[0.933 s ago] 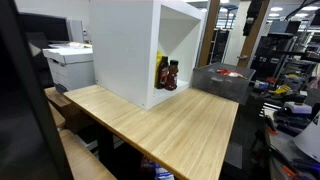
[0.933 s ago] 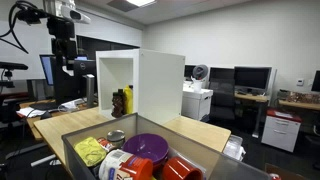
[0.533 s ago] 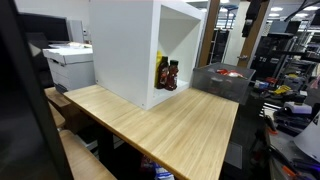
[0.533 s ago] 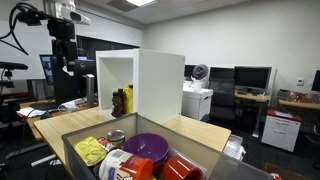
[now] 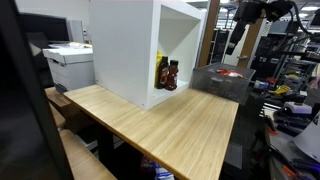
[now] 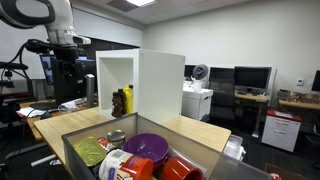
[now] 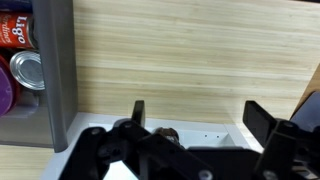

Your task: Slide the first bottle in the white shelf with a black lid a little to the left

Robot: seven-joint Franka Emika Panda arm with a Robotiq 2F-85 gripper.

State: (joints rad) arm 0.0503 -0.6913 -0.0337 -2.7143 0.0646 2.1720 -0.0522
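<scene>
My gripper is about to push the first bottle (image 5: 172, 76), and since a small gap separates it from the yellow-part bottle, it should stay upright and close the gap.
The white shelf (image 5: 125, 50) stands on the wooden table with its open face to the right; it also shows in an exterior view (image 6: 160, 85). Inside on its floor stands the first bottle (image 5: 173, 76), small and dark reddish-brown with a black lid (image 5: 173, 63), next to another dark bottle and a yellow one. The bottles show as a small dark pair (image 6: 122, 100) with a yellow one beside them. My gripper (image 7: 200, 115) is open and empty. It hangs well away from the shelf's open face in both exterior views (image 5: 232, 42) (image 6: 64, 85).
A grey bin (image 6: 75, 150) with cans, a purple bowl (image 6: 148, 146) and other items stands at the table's near end; its wall and cans show in the wrist view (image 7: 55, 70). Office desks, monitors and a printer (image 5: 68, 62) surround the table.
The arm has swung down and toward the shelf's open side; it has entered one exterior view at the upper right. The bottles have not moved.
</scene>
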